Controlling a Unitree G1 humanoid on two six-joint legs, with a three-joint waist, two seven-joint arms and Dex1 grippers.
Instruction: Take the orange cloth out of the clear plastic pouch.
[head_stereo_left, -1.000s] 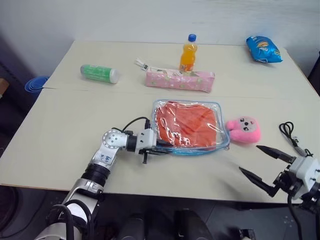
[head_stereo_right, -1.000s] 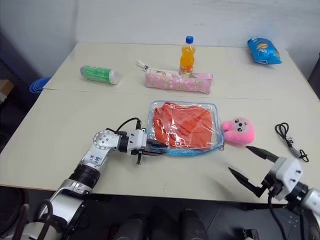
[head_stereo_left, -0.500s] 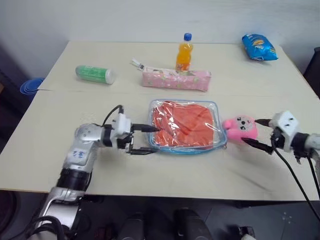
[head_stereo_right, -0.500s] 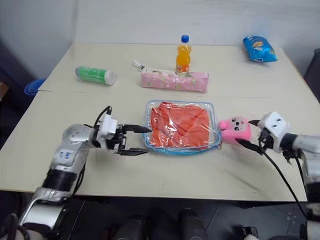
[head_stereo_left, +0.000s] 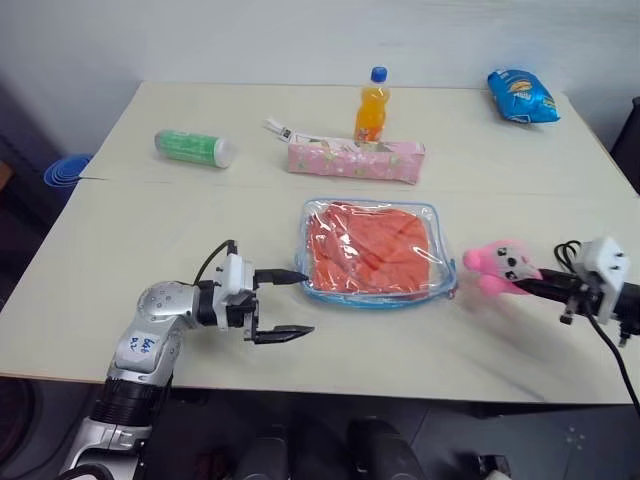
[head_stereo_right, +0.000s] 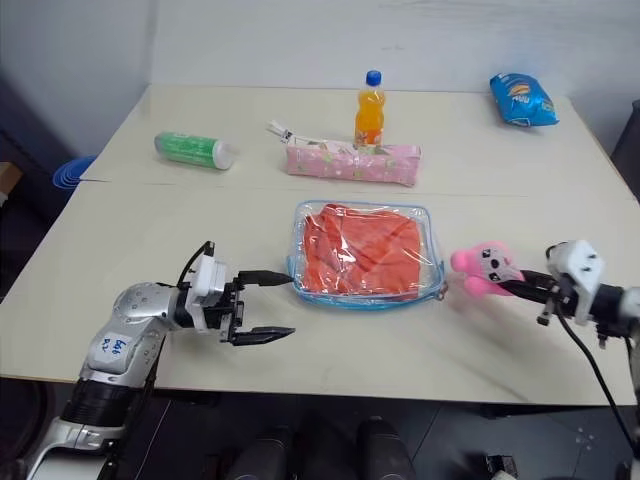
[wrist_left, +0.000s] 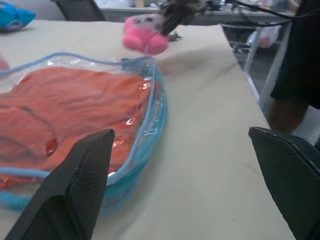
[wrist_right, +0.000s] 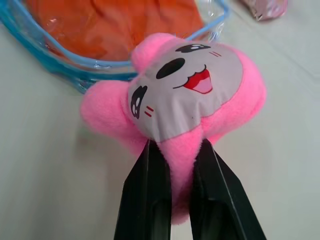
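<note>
My gripper will make the pink plush toy (head_stereo_left: 499, 266) draw a zipper open along the pouch's near edge when I pull, because the toy is clipped to the zipper's pull tab (head_stereo_left: 448, 289).
The clear plastic pouch (head_stereo_left: 446, 282) with light-blue trim lies flat in the middle of the table. The wrinkled orange cloth (head_stereo_left: 368, 248) is inside it. My left gripper (head_stereo_left: 298, 303) is open just left of the pouch's near left corner, pointing at it, with nothing between its fingers. In the left wrist view the pouch (wrist_left: 150, 107) and the cloth (wrist_left: 70, 110) lie ahead of the spread fingers. My right gripper (wrist_right: 176, 155) is shut on the small pink plush toy (head_stereo_left: 498, 266), right of the pouch.
At the back stand an orange drink bottle (head_stereo_left: 371, 105), a pink floral pencil case (head_stereo_left: 355, 160), a lying green bottle (head_stereo_left: 195, 148) and a blue snack bag (head_stereo_left: 522, 97). A black cable (head_stereo_left: 568, 248) lies near the right edge.
My left gripper let go of the pouch's left edge, opened wide and drew back to the left. My right gripper came in from the front right and shut on the pink plush toy.
</note>
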